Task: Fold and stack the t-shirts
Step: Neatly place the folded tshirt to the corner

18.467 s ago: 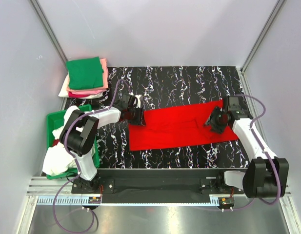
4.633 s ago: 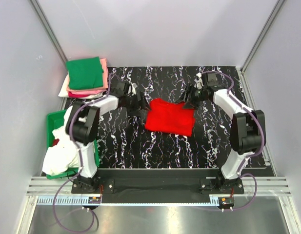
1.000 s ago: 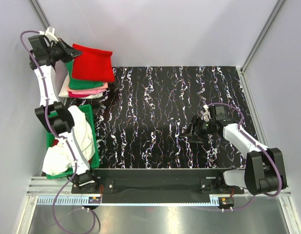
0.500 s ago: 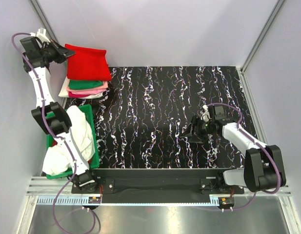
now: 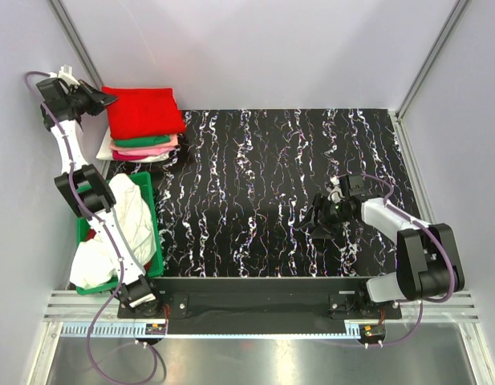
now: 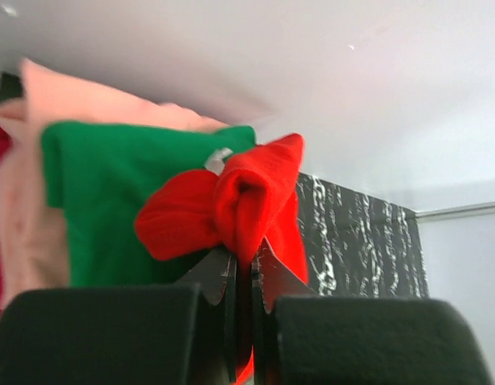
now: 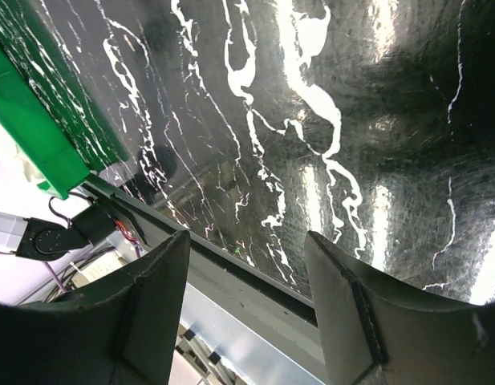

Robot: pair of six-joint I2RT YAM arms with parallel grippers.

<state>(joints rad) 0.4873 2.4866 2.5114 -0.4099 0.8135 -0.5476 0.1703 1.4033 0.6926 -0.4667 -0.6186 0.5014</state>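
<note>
My left gripper should keep on with the red t-shirt flat [image 5: 143, 112] over the green t-shirt, easing its pinched corner [image 6: 249, 200] to the stack's edge and letting it go there.
The folded red t-shirt [image 5: 143, 111] lies on top of the stack at the back left, over the green t-shirt [image 5: 141, 141], the pink one [image 5: 160, 148] and the white one [image 5: 111, 151]. My left gripper [image 5: 105, 99] is at the stack's left edge, shut on a pinch of the red t-shirt [image 6: 247, 204]; the green t-shirt [image 6: 103, 200] and the pink one [image 6: 38, 192] show beneath it. My right gripper [image 5: 315, 221] is open and empty, low over the black marbled table [image 5: 271, 176] at the right, its fingers [image 7: 155, 297] spread wide.
A green plastic bin [image 5: 83, 196] holding loose white cloth [image 5: 123, 233] stands at the left, below the stack; its corner shows in the right wrist view [image 7: 30, 128]. Grey walls enclose the table on the left, back and right.
My left gripper has carried the red t-shirt up and to the left onto the stack. My right gripper has drawn back slightly toward the near edge.
</note>
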